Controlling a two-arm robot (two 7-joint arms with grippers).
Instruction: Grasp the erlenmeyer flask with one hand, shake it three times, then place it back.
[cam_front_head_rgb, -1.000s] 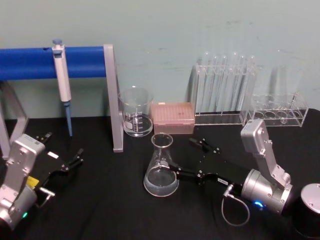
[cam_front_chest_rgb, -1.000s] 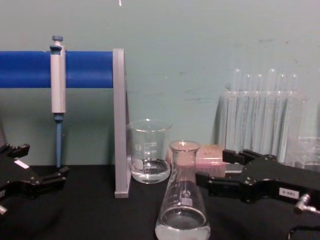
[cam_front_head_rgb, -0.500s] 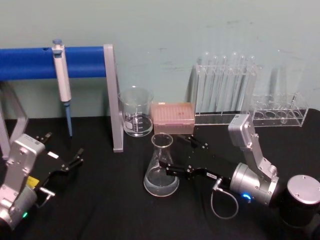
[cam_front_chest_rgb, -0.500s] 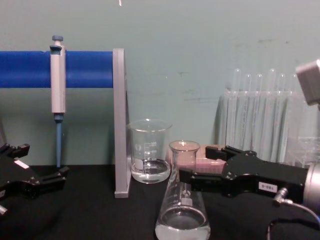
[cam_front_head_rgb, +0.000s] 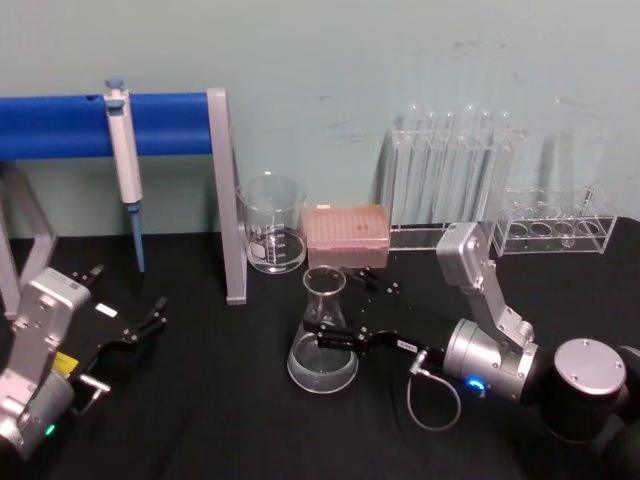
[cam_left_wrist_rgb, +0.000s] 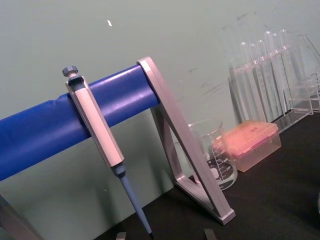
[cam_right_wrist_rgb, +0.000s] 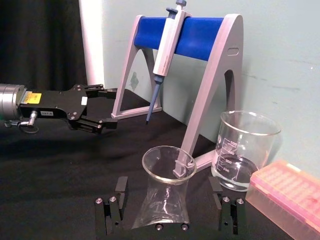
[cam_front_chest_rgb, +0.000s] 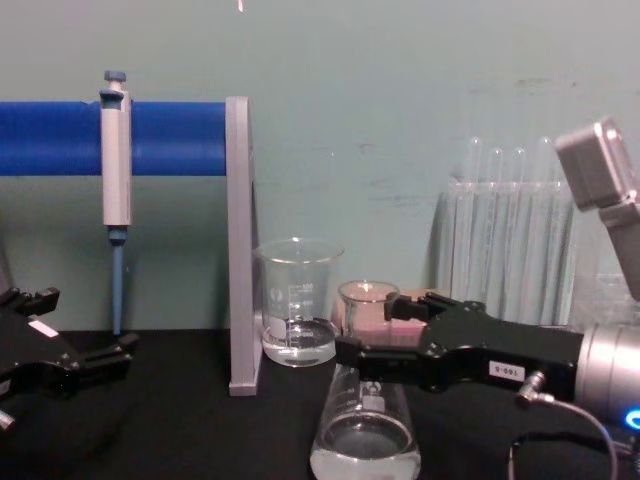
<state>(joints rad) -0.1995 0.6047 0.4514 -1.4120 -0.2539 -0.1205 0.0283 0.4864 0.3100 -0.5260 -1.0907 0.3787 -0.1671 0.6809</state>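
Observation:
I expect the liquid (cam_front_chest_rgb: 366, 445) to stay inside when I shake the erlenmeyer flask (cam_front_chest_rgb: 368, 402), because it sits low in the flask's wide base, far below the flask's narrow neck.
The erlenmeyer flask (cam_front_head_rgb: 323, 345) stands upright on the black table, clear glass with a little liquid in its wide base. My right gripper (cam_front_head_rgb: 345, 312) is open around its neck, one finger on each side. In the right wrist view the flask (cam_right_wrist_rgb: 165, 200) sits between the two fingers (cam_right_wrist_rgb: 118, 200) with a gap on both sides. From the chest, the right gripper (cam_front_chest_rgb: 370, 330) crosses in front of the flask (cam_front_chest_rgb: 365, 430) at neck height. My left gripper (cam_front_head_rgb: 130, 288) rests open and idle at the table's left, well away from the flask.
Behind the flask stand a glass beaker (cam_front_head_rgb: 272, 225) and a pink tip box (cam_front_head_rgb: 345, 235). A rack of test tubes (cam_front_head_rgb: 450, 190) and a lower clear rack (cam_front_head_rgb: 555, 225) line the back right. A pipette (cam_front_head_rgb: 125, 150) hangs on the blue-barred stand (cam_front_head_rgb: 225, 200).
My right gripper has slid left toward the flask until its open fingers straddle the neck. The flask and the left arm have not moved.

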